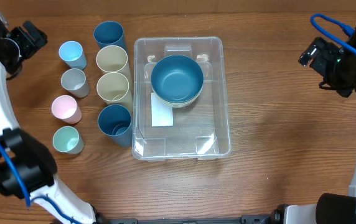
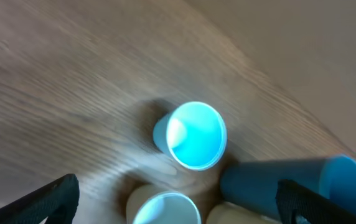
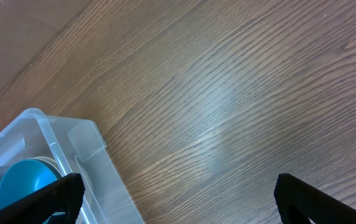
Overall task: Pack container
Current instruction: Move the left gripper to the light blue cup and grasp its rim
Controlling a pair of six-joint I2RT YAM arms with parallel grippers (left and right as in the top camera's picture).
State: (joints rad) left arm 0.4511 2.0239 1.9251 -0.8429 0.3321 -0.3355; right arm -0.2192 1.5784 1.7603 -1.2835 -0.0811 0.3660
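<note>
The light blue cup (image 1: 73, 56) stands on the other side of the container from my right gripper. Next, my left gripper pinches the cup's rim (image 1: 61, 51) and takes the cup to the container.
The clear container (image 1: 225, 118) sits mid-table with a white label (image 1: 161, 113) on its base. A blue bowl (image 1: 177, 78) rests inside its far half, stacked on a cream bowl (image 1: 195, 98). Several cups stand left of it, among them light blue (image 1: 72, 54), grey (image 1: 74, 81), pink (image 1: 66, 108), mint (image 1: 67, 140), two cream ones (image 1: 112, 60) and two dark blue ones (image 1: 115, 121). My left gripper (image 1: 25, 37) hovers open at the far left over the light blue cup (image 2: 195, 135). My right gripper (image 1: 318, 56) is open at the far right, holding nothing.
In the left wrist view the open gripper (image 2: 178, 202) frames the light blue cup, with the grey cup (image 2: 165, 210) below it and a dark blue cup (image 2: 290, 180) at the right. The right wrist view shows bare wood between the open gripper (image 3: 178, 196) fingers, with the container's corner (image 3: 72, 149) at the left.
</note>
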